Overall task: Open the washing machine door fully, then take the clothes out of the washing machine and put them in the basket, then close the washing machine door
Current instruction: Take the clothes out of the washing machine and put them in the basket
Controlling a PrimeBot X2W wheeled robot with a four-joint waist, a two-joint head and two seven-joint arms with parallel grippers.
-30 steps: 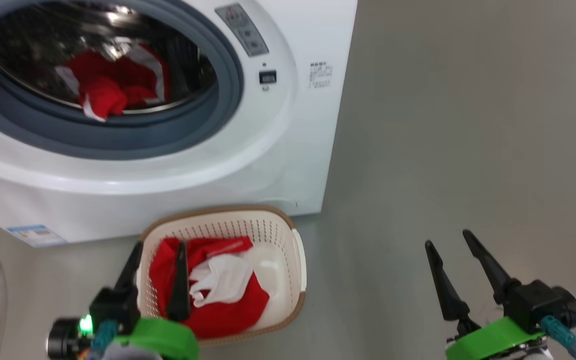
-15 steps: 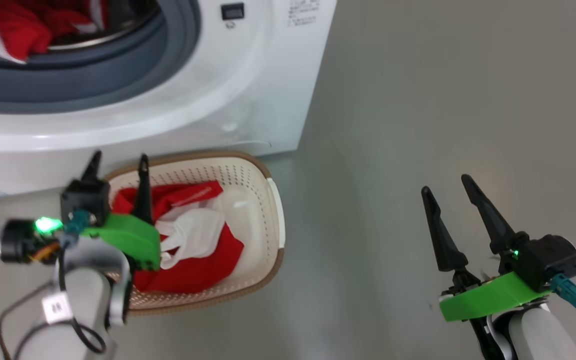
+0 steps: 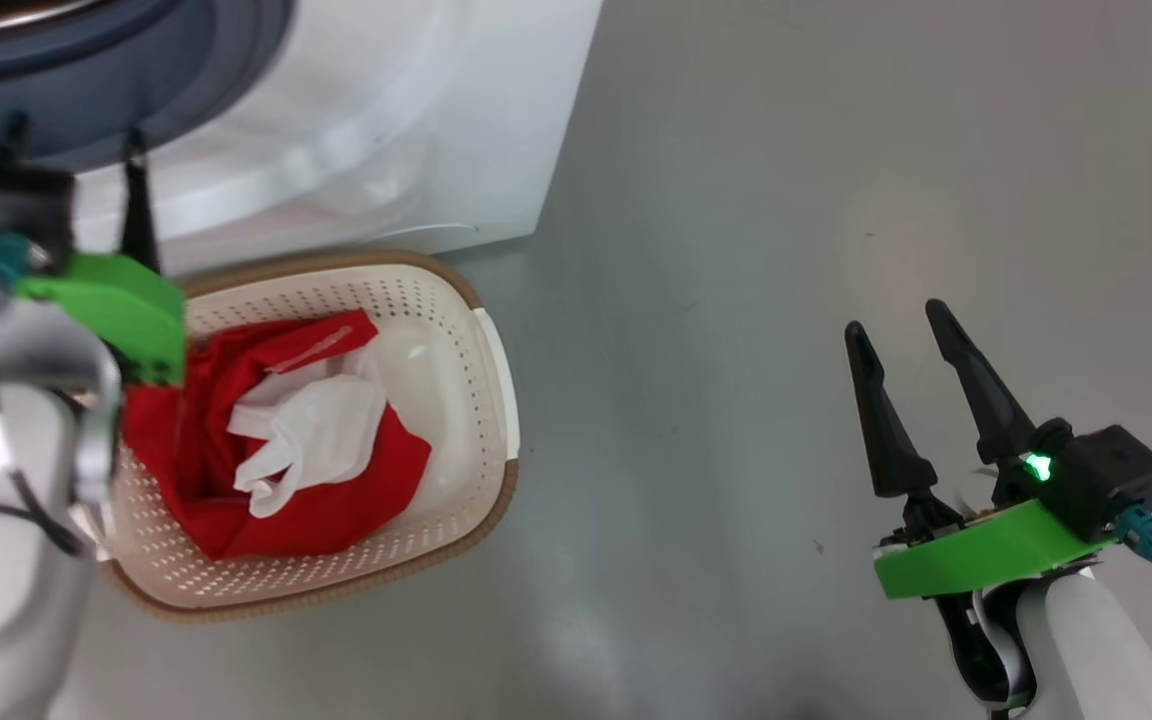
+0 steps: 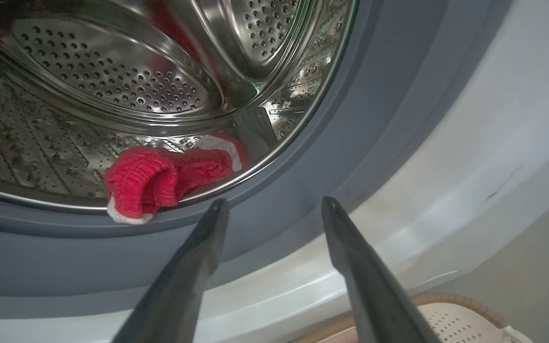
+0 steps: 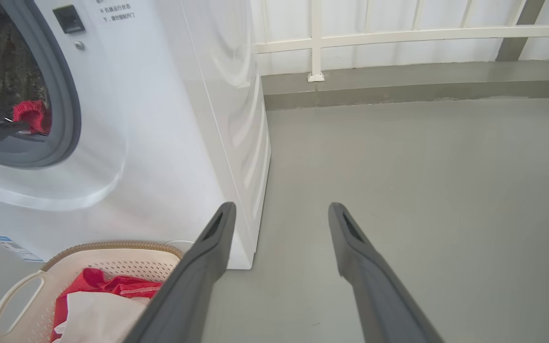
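My gripper will make the red garment [image 4: 202,169] fall open into a long, limp drape when it lifts the garment out, because the ribbed edge [image 4: 139,178] is bunched in soft folds.
The white washing machine [image 3: 416,120] stands with its drum mouth uncovered; its door is out of view. My left gripper [image 4: 274,202] is open and empty, raised in front of the grey rubber ring [image 4: 350,119], just below and to the right of a red garment [image 4: 160,176] lying at the drum's front lip. In the head view this gripper [image 3: 74,135] hangs beyond the basket's [image 3: 481,400] far left corner. Red and white clothes [image 3: 356,480] lie in the basket. My right gripper [image 3: 894,320] is open over bare floor, well right of the basket.
The basket [image 5: 112,247] sits on the grey floor against the machine's front. The right wrist view has the machine's side panel [image 5: 236,119], a white railing [image 5: 398,35] and a low kerb along the back. Open floor stretches to the right of the machine.
The head camera has tilted down, so the drum has slid out of the top. My left gripper has moved from above the basket to the drum mouth. The right gripper has moved slightly down and to the right.
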